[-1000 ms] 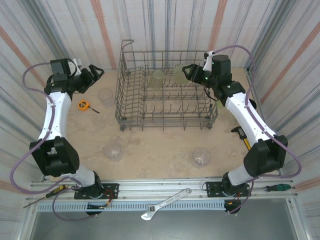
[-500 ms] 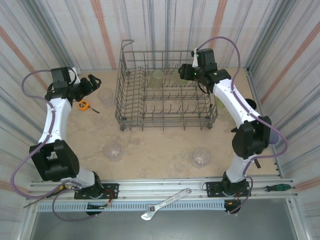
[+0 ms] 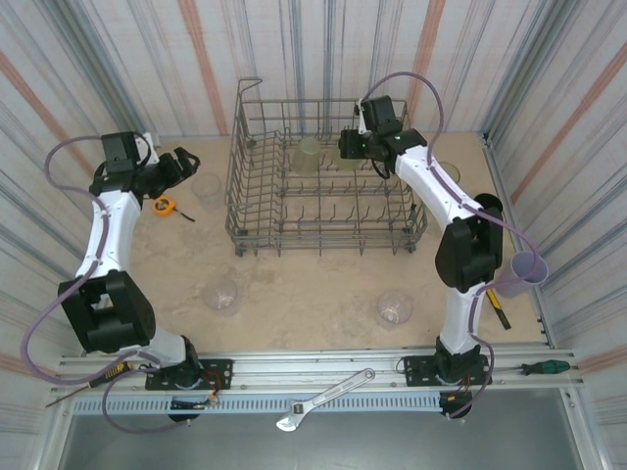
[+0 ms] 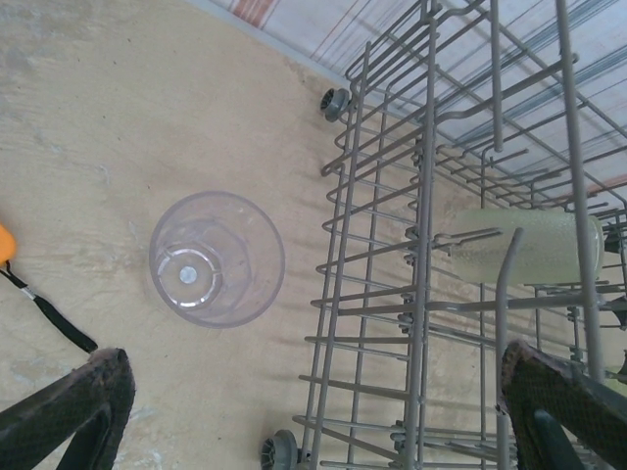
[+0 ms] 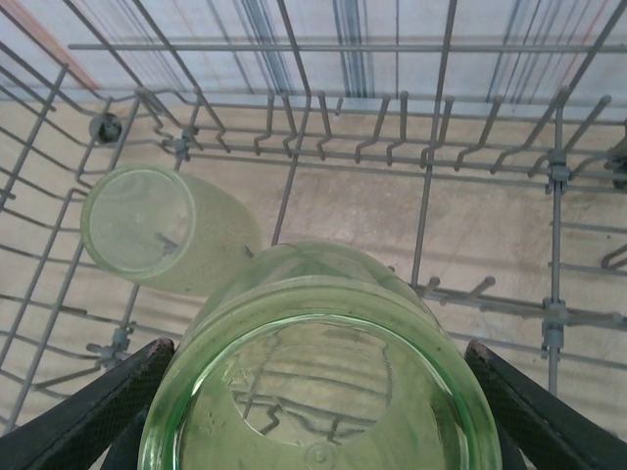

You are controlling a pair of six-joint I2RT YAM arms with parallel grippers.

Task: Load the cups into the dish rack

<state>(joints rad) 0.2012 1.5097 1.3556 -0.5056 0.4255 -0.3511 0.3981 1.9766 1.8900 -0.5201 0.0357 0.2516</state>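
I should keep lowering the held cup (image 3: 349, 162) with my right gripper, as it hangs over the rack's free wires (image 3: 334, 169) beside the standing cup, until it stands there.
In the right wrist view my right gripper (image 5: 323, 416) is shut on a translucent yellow-green cup (image 5: 323, 372), upside down, one finger on each side of its base. It hangs inside the grey wire dish rack (image 5: 294, 147), just right of a second yellow-green cup (image 5: 157, 230) standing upside down. Seen from above, this gripper (image 3: 351, 145) is over the rack's (image 3: 235, 201) back row, beside that cup (image 3: 309, 154). My left gripper (image 3: 181, 162) is open and holds nothing. A clear cup (image 4: 216, 257) stands upright on the table below it, left of the rack wall (image 4: 421, 245).
Two clear cups (image 3: 221, 294) (image 3: 395, 308) sit on the table in front of the rack. A lavender cup (image 3: 526, 268) is at the right edge, another cup (image 3: 447, 174) right of the rack. An orange tape measure (image 3: 164, 205) lies near the left arm. A wrench (image 3: 323, 399) lies on the front rail.
My right arm has swung left, carrying the yellow-green cup from the rack's right rim to over its back middle. The left arm shifted slightly early on, and is still moving a little.
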